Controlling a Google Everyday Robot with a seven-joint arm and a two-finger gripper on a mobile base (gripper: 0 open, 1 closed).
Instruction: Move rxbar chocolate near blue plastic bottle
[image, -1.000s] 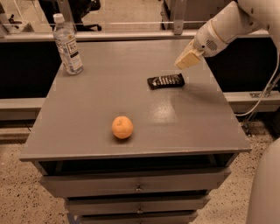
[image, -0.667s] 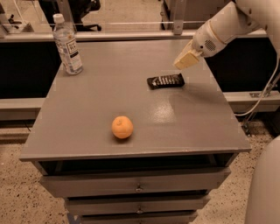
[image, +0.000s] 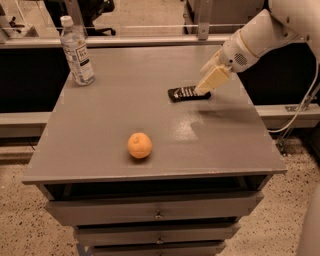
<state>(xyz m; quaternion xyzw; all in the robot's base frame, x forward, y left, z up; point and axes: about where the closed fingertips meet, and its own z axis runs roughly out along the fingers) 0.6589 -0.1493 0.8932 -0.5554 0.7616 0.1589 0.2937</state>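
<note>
My gripper needs to open, reach lower and farther in along the flat bar (image: 192, 94), and close before lifting, because its fingers are high over the rxbar chocolate's end (image: 207, 95).
The rxbar chocolate (image: 184, 93), a small flat black bar with pale lettering, lies on the grey table top (image: 125, 110) at the right of the middle. My gripper (image: 207, 85), with cream fingers, reaches down from the upper right, its tips at the bar's right end, covering that end. The plastic bottle (image: 77, 51), clear with a white cap and a label, stands upright at the far left corner, well away from the bar.
An orange (image: 139, 145) sits near the table's front edge, left of the middle. The table has drawers (image: 157, 212) below its front edge. A cable (image: 300, 107) hangs at the right. A rail (image: 150, 41) runs behind the table.
My gripper has come down and a little left, from above the bar's right side to the bar's right end. The bar, bottle and orange have not moved.
</note>
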